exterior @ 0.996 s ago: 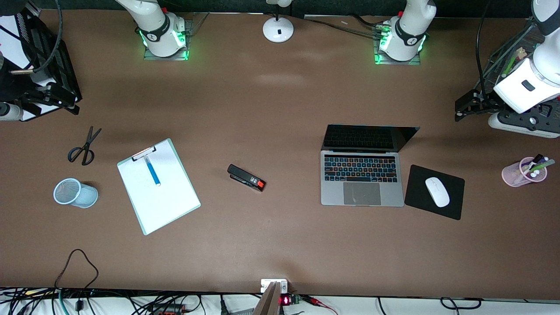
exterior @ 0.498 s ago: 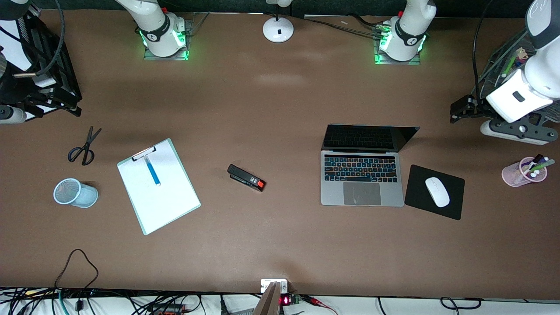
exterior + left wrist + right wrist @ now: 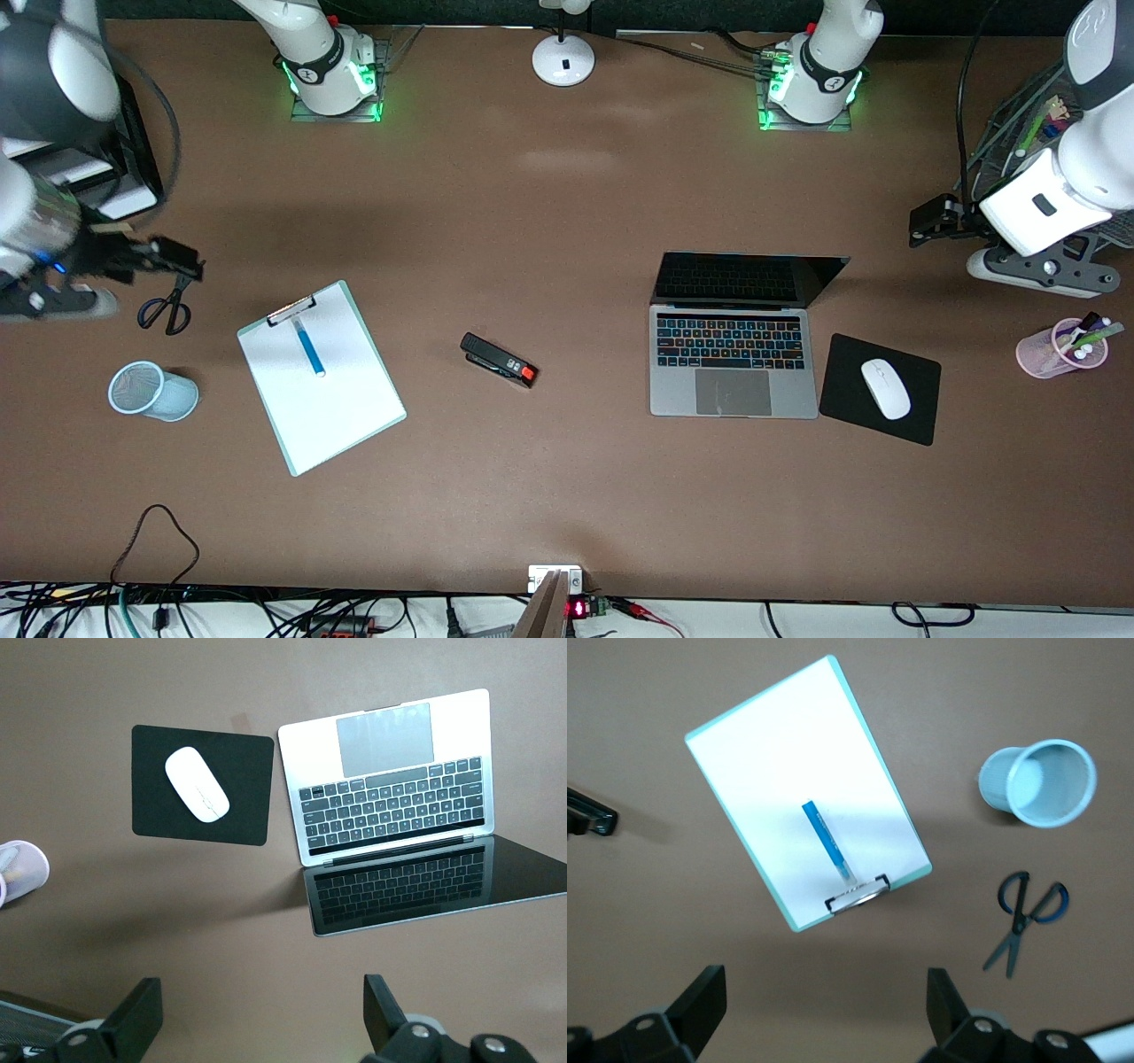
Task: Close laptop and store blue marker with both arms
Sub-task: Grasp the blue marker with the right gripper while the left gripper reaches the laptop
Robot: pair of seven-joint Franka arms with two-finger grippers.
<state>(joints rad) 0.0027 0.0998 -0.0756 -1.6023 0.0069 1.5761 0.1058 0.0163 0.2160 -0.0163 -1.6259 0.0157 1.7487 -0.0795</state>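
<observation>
The laptop's screen (image 3: 744, 278) will fold down flat over the still base when I push it, because a hinge (image 3: 730, 308) runs along the back edge of the keyboard.
The laptop (image 3: 733, 359) stands open on the table toward the left arm's end, with its keyboard lit and its screen dark; it also shows in the left wrist view (image 3: 394, 784). The blue marker (image 3: 309, 347) lies on a white clipboard (image 3: 323, 390) toward the right arm's end and also shows in the right wrist view (image 3: 828, 842). My left gripper (image 3: 926, 221) is open and empty in the air, over bare table between the laptop and a wire rack. My right gripper (image 3: 177, 261) is open and empty, over the scissors (image 3: 166, 306) beside the clipboard.
A light-blue mesh cup (image 3: 151, 390) stands beside the clipboard. A black stapler (image 3: 499, 360) sits mid-table. A black mouse pad (image 3: 917, 416) with a white mouse (image 3: 885, 388) is beside the laptop. A pink cup of pens (image 3: 1059, 347) and a wire rack (image 3: 1032, 115) are at the left arm's end.
My right arm has swung in from the table's end, and its gripper is now over the scissors. My left gripper has shifted slightly toward the laptop. Nothing on the table has moved.
</observation>
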